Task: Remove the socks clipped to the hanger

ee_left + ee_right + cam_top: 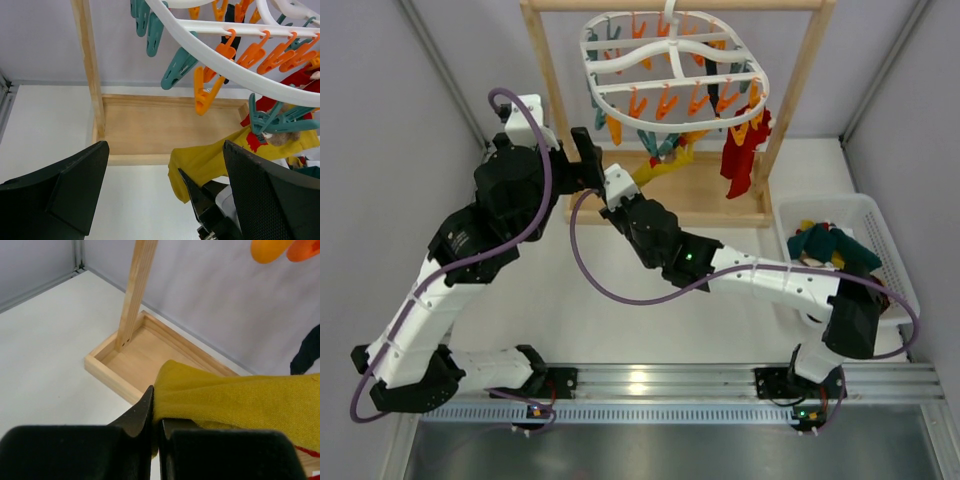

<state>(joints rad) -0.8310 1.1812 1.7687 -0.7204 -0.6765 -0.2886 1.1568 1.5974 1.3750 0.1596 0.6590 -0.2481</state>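
Note:
I can see an orange clip past the teal clips holding the mustard yellow sock's cuff (684, 155), so next I bring my left gripper back across and squeeze that clip (696, 136) open first.
The white hanger (675, 70) hangs from the wooden stand, fringed with orange and teal clips. A mustard yellow sock (663, 163) stretches from an orange clip down to my right gripper (625, 182), which is shut on its free end. The right wrist view shows the sock (240, 400) pinched between the closed fingers (156, 407). My left gripper (585, 152) is open and empty just left of the sock; the sock (210, 160) lies beyond its spread fingers (165, 190). A red sock (745, 150) hangs clipped at the hanger's right side.
The wooden stand's base tray (700, 200) and left post (90, 70) are close behind both grippers. A white basket (890, 250) at the right holds several removed socks (832, 245). Grey walls enclose the table.

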